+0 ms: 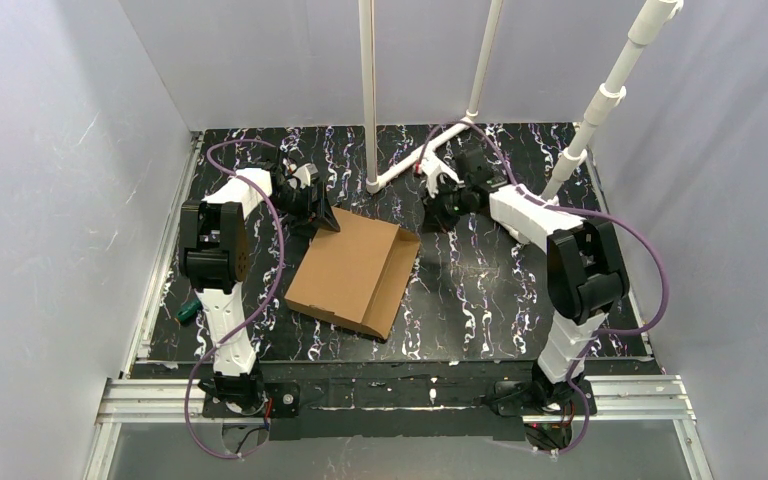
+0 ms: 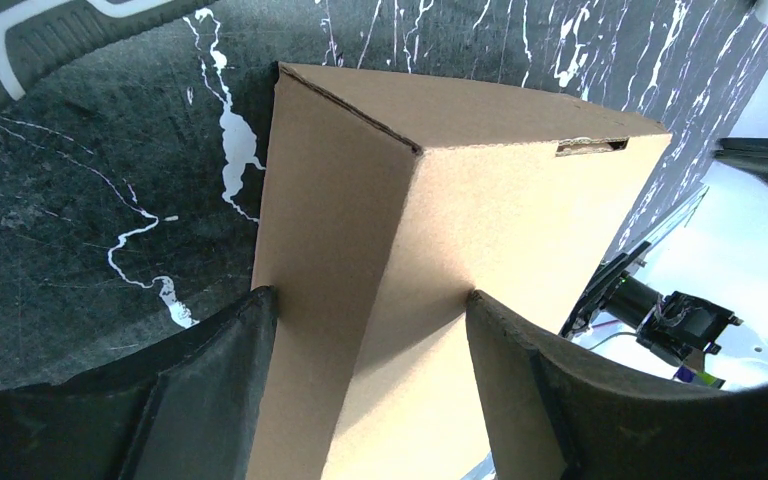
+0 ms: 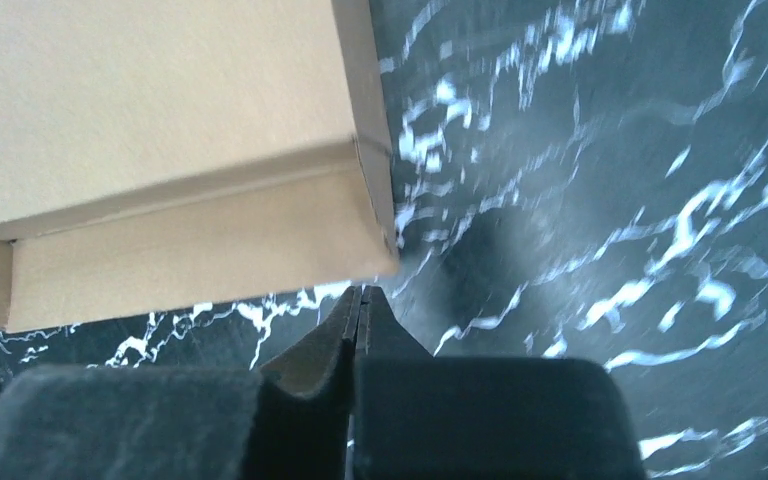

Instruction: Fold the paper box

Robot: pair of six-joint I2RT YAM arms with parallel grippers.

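Note:
My right gripper is needed at the near corner [image 1: 384, 336] of the box's open side, because the paper box lies crooked, its near edge slanting [image 1: 335, 321]. Next, the gripper should move there and help straighten the box.
The brown paper box [image 1: 352, 270] lies in the middle of the black marbled table, with one side wall raised along its right edge. My left gripper [image 1: 326, 219] is at the box's far left corner. In the left wrist view, the left gripper [image 2: 370, 297] is open, its two fingertips [image 2: 260, 305] standing on either side of a folded ridge of the box [image 2: 440, 180]. My right gripper [image 1: 439, 220] is by the box's far right corner. In the right wrist view, the right gripper [image 3: 360, 292] is shut and empty, just off the box's corner [image 3: 180, 150].
White pipe stands [image 1: 370, 100] rise from the back of the table, and one slants at the back right [image 1: 600, 110]. A small green object [image 1: 188, 311] lies at the table's left edge by the left arm. Grey walls enclose both sides.

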